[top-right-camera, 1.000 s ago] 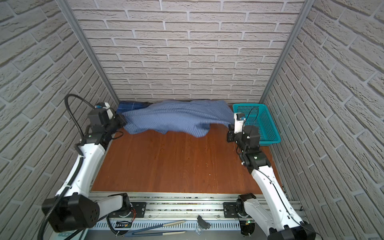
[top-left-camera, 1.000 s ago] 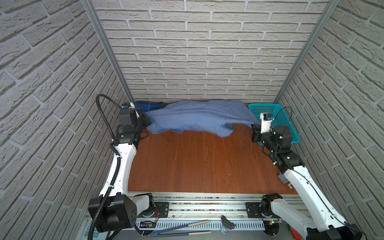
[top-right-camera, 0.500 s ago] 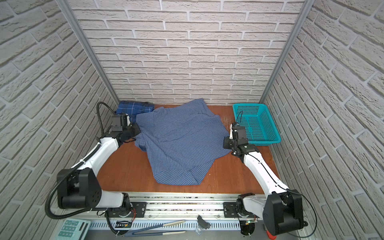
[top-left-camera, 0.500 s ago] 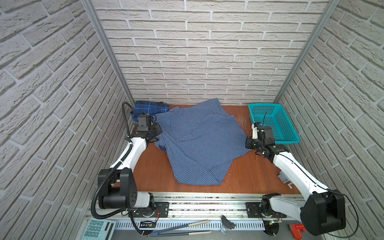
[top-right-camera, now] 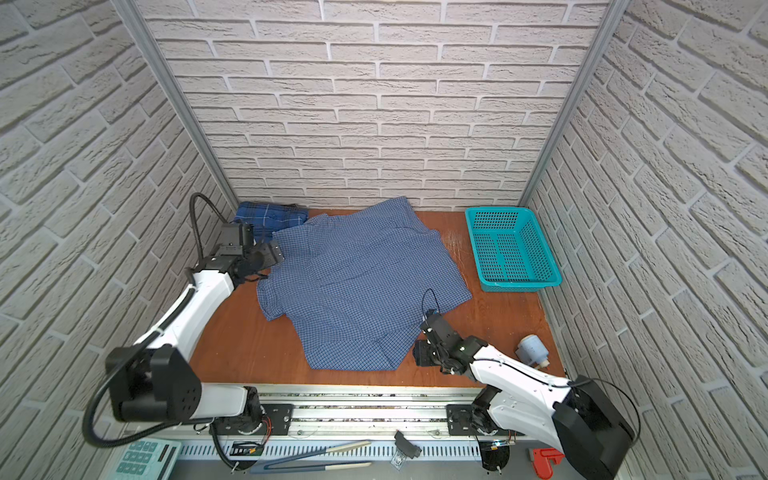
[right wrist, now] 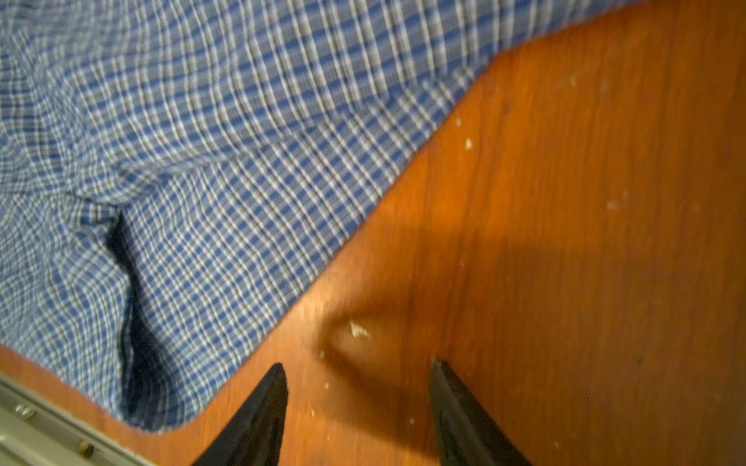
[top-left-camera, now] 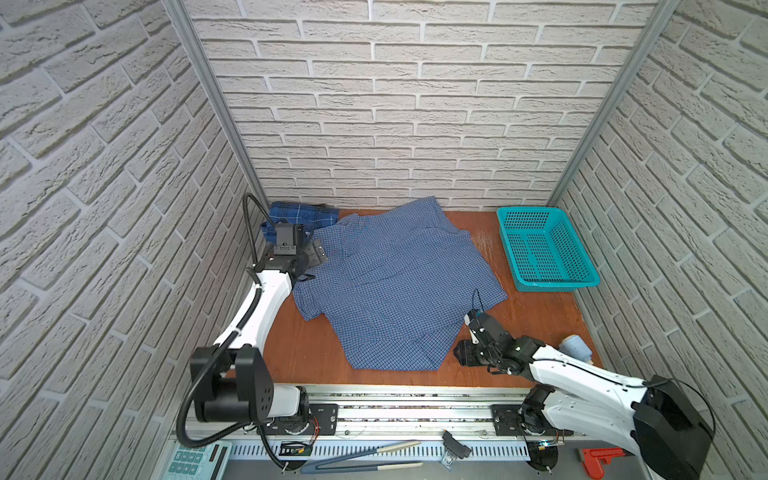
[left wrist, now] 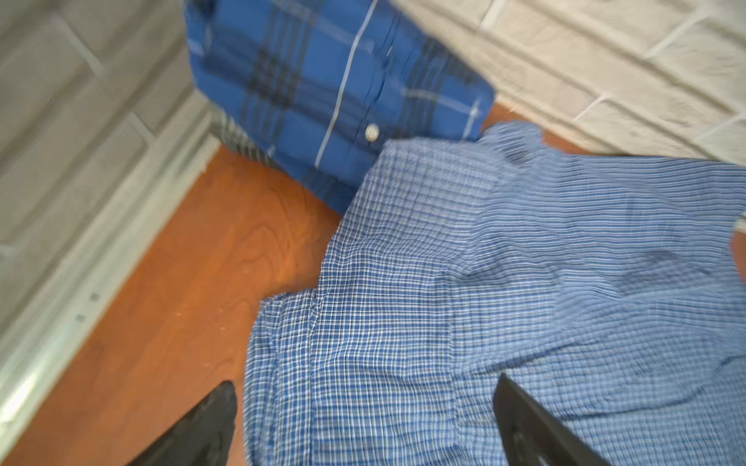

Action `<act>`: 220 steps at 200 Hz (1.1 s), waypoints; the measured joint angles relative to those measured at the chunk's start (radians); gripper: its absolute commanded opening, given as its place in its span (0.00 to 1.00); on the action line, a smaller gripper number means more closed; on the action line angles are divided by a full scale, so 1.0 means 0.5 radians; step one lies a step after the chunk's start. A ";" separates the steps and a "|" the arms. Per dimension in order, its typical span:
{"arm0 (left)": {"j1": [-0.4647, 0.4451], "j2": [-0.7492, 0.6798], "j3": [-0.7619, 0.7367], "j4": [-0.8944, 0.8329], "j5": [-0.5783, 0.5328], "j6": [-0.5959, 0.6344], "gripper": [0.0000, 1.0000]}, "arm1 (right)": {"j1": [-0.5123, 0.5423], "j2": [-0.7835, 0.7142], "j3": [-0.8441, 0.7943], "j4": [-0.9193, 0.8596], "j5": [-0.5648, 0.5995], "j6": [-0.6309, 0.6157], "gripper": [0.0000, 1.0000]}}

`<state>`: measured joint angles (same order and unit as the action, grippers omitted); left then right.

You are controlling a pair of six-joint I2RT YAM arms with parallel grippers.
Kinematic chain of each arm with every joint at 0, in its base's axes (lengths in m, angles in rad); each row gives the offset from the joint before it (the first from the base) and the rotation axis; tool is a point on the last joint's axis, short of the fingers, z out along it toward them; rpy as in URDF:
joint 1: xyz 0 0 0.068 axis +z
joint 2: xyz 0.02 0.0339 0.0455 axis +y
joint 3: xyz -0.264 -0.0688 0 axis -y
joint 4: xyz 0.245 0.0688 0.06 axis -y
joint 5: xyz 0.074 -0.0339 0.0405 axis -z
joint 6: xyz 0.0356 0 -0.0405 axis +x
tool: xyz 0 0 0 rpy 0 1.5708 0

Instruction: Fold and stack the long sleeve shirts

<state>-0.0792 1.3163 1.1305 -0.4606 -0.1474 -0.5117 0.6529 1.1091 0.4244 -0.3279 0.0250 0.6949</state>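
Observation:
The light blue shirt's front sleeve runs tucked under its body, so my right gripper needs to grab the sleeve's edge and spread the sleeve out clear before folding.
The light blue small-check shirt lies spread over the middle of the wooden table. The darker royal-blue plaid shirt sits folded in the back left corner, its white button showing in the left wrist view. My left gripper hovers open over the light shirt's left edge, jaws wide apart. My right gripper is open over bare wood, just beside the shirt's front right hem, holding nothing.
A teal perforated basket stands at the back right. A small pale blue object lies near the right wall. Brick walls close in three sides; a metal rail runs along the front edge.
The light shirt, held stretched in the air between both grippers, came down flat on the table. Both grippers opened and let go; the right arm swung to the shirt's front corner.

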 measured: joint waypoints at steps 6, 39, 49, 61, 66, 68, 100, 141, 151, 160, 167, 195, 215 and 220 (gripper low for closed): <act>-0.069 -0.072 0.000 -0.008 0.000 0.014 0.98 | 0.000 0.081 0.053 0.019 0.021 0.021 0.54; -0.506 -0.292 -0.159 0.063 0.188 0.037 0.98 | 0.038 0.313 0.156 0.131 0.137 0.140 0.51; -0.644 -0.280 -0.253 0.094 0.218 0.026 0.98 | 0.053 0.328 0.157 0.143 0.173 0.175 0.49; -0.767 -0.231 -0.351 0.133 0.238 0.005 0.98 | 0.063 0.358 0.173 0.144 0.228 0.214 0.47; -0.814 -0.198 -0.387 0.152 0.259 -0.005 0.98 | 0.066 0.378 0.189 0.137 0.253 0.230 0.45; -0.829 -0.180 -0.399 0.161 0.266 -0.009 0.98 | 0.066 0.388 0.197 0.134 0.266 0.237 0.44; -0.885 0.120 -0.497 0.397 0.363 -0.076 0.98 | 0.079 0.529 0.280 0.150 0.411 0.320 0.28; -0.890 0.729 -0.340 0.684 0.404 -0.076 0.92 | 0.101 0.635 0.375 0.153 0.392 0.381 0.06; -0.890 0.843 -0.330 0.735 0.404 -0.076 0.92 | 0.122 0.607 0.386 0.097 0.408 0.418 0.06; -0.890 0.898 -0.333 0.758 0.391 -0.070 0.93 | 0.141 0.560 0.404 0.014 0.429 0.455 0.06; -0.887 0.902 -0.333 0.793 0.395 -0.080 0.93 | 0.157 0.505 0.433 -0.090 0.453 0.484 0.06; -0.867 0.934 -0.332 0.872 0.390 -0.114 0.93 | 0.198 0.262 0.659 -0.556 0.555 0.555 0.06; -0.845 0.964 -0.319 0.925 0.385 -0.122 0.92 | 0.211 0.081 0.817 -0.836 0.584 0.571 0.06; -0.842 0.972 -0.313 0.935 0.383 -0.121 0.92 | 0.214 0.043 0.849 -0.898 0.581 0.571 0.06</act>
<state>-0.5003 1.8023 0.9741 0.0067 0.0441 -0.5724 0.7601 1.1309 0.8490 -0.7769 0.3153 0.9806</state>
